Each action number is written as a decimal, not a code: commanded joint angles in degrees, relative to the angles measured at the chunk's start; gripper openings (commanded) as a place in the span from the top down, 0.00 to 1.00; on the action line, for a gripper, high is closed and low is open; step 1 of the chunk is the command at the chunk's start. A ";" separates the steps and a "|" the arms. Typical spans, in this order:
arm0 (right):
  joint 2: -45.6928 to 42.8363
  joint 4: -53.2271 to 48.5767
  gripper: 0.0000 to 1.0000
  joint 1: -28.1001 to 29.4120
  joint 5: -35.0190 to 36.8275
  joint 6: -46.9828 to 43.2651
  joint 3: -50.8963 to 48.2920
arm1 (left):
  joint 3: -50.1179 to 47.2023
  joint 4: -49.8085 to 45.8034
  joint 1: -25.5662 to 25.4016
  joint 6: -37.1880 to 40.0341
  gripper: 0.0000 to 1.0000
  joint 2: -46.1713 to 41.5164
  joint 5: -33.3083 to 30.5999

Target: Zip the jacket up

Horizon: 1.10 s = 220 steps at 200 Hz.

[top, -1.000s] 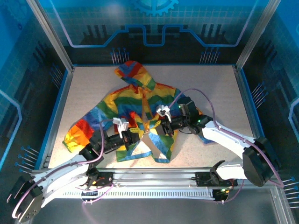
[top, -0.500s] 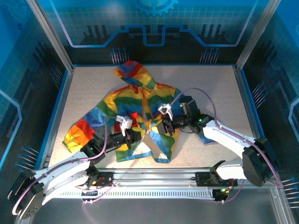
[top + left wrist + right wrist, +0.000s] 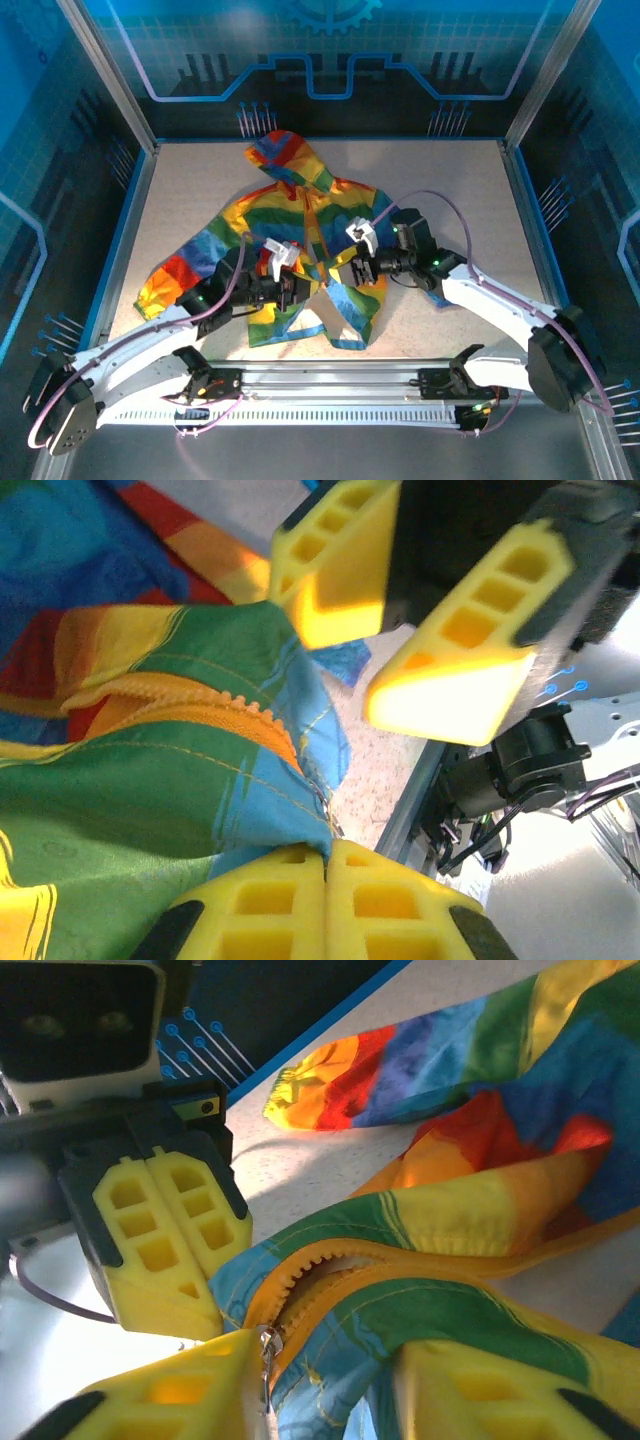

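The zipper slider [image 3: 268, 1346] is hanging down at the bent hem, so the robot's right gripper needs to hold the blue fabric [image 3: 327, 1368] next to it before the left gripper grips anew.
The rainbow-striped jacket [image 3: 290, 215] lies hood-away on the table, its front parted at the hem. My left gripper [image 3: 293, 287] is shut on the blue hem fabric [image 3: 290, 810] beside the orange zipper [image 3: 230, 720]; its point in the left wrist view is [image 3: 326, 865]. My right gripper [image 3: 352, 270] faces it from the right, jaws apart. Between those jaws [image 3: 330, 1400] lie the jacket's blue-green fabric [image 3: 480, 1220] and the metal zipper slider [image 3: 267, 1345], which hangs against the left fingertip [image 3: 180, 1390]. The zipper teeth above the slider gape open.
A blue rim [image 3: 525, 215] borders the speckled table [image 3: 450, 190]. A metal rail [image 3: 330, 380] runs along the near edge, just below the jacket's hem. Slanted frame posts [image 3: 110, 75] stand at the back corners. One sleeve [image 3: 175, 280] stretches to the left.
My right gripper has opened from shut. My left gripper, still shut on the hem, has moved slightly right, and the gap at the jacket's bottom stays about as wide.
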 commanded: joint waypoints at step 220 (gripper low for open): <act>-12.23 15.80 0.60 27.30 50.73 -35.28 -16.28 | 21.44 -30.28 3.41 -7.59 1.00 11.56 12.13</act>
